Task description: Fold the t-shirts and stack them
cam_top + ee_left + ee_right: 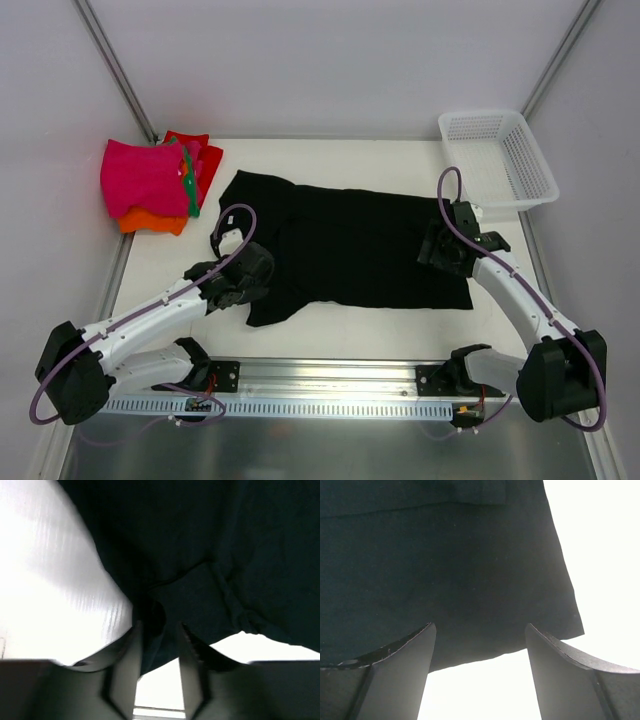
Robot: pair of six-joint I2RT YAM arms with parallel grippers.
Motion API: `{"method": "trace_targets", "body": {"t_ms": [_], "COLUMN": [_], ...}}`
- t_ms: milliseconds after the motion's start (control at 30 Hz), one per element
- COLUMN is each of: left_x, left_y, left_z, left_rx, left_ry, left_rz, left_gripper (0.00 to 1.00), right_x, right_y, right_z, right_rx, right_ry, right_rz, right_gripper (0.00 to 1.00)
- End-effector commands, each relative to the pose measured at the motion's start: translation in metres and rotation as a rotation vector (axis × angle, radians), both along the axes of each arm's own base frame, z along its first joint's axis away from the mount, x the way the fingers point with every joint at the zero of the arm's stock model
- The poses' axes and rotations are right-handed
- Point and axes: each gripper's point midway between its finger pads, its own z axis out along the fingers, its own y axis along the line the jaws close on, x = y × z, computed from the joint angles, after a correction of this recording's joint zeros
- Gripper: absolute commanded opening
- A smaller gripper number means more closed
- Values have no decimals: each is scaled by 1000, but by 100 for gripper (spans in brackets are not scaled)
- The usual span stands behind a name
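Observation:
The black t-shirt's near sleeve (158, 611) is bunched up at my left gripper's fingers, so I should pull it straight, open my fingers, and grip the sleeve's end (255, 318) flat.
A black t-shirt (360, 250) lies spread flat across the middle of the table, sleeves toward the left. My left gripper (255, 275) sits at its near-left sleeve. In the left wrist view the left gripper (160, 627) is open a little, with a fold of the black cloth (225, 555) lying loose between the fingers. My right gripper (440, 245) hovers over the shirt's right hem. Seen from the right wrist, the right gripper (480, 626) is wide open above the hem of the black shirt (445, 555), holding nothing. Folded pink (145, 178), orange (150, 222), red (200, 150) and green (188, 185) t-shirts are piled at the back left.
A white mesh basket (497, 157) stands at the back right corner. Grey walls and metal posts close in the table on the left, right and back. A metal rail (320, 405) with the arm bases runs along the near edge.

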Motion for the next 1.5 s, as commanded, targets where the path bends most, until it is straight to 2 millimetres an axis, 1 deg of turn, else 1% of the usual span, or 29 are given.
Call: {"method": "trace_targets", "body": {"t_ms": [0, 33, 133, 333, 367, 533, 567, 600, 633, 767, 833, 1000, 1033, 1067, 1100, 1133, 1200, 1233, 1300, 1367, 1467], "left_x": [1, 1, 0, -2, -2, -3, -3, -3, -3, -6, -9, -14, -14, -15, -19, -18, -24, -29, -38, -46, -63], "left_y": [-5, -4, -1, 1, 2, 2, 2, 2, 2, 2, 3, 8, 9, 11, 16, 22, 35, 43, 50, 54, 65], "left_z": [11, 11, 10, 7, 6, 5, 5, 4, 4, 1, -2, -6, -6, -6, -8, -9, -12, -15, -23, -29, -47], "left_rx": [-7, -6, 0, 4, 9, 10, 12, 12, 11, 7, 10, 16, 17, 22, 36, 58, 98, 112, 119, 109, 101], "left_ry": [-14, -16, -18, -8, -7, -7, -5, -6, -2, 12, 22, 32, 34, 37, 51, 44, 57, 71, 92, 117, 157], "left_rz": [-16, -13, -5, 1, 2, 1, 1, 3, 2, 4, 8, 10, 16, 21, 41, 67, 112, 149, 191, 210, 270], "left_gripper": [36, 39, 41, 39, 36, 25, 17, 12, 9, 9, 0, 0, 6, 15, 32, 42, 54, 62, 65, 66, 66], "right_x": [-4, -4, -4, -3, -3, -3, -3, -4, -3, -4, -4, -3, -3, -3, -3, -3, -3, -3, -3, -3, -3], "right_y": [-6, -6, -5, -5, -4, -4, -5, -5, -5, -6, -6, -5, -5, -4, -4, -4, -3, -3, -4, -4, -3], "right_z": [-3, -4, -5, -4, -4, -5, -5, -5, -5, -5, -6, -6, -7, -7, -7, -8, -8, -8, -7, -6, -7], "right_rx": [-16, -15, -12, -7, -7, -6, -6, -6, -5, -4, -3, 6, 5, 6, 6, 10, 10, 10, 12, 14, 18], "right_ry": [24, 26, 30, 29, 30, 32, 32, 34, 33, 36, 38, 36, 38, 40, 42, 46, 46, 45, 42, 38, 37], "right_rz": [-28, -28, -25, -26, -24, -23, -24, -25, -27, -28, -28, -27, -27, -26, -24, -25, -24, -24, -25, -26, -24], "right_gripper": [76, 76, 76, 76, 76, 76, 76, 76, 76, 76, 76, 76, 76, 76, 76, 76, 76, 76, 76, 76, 76]}}
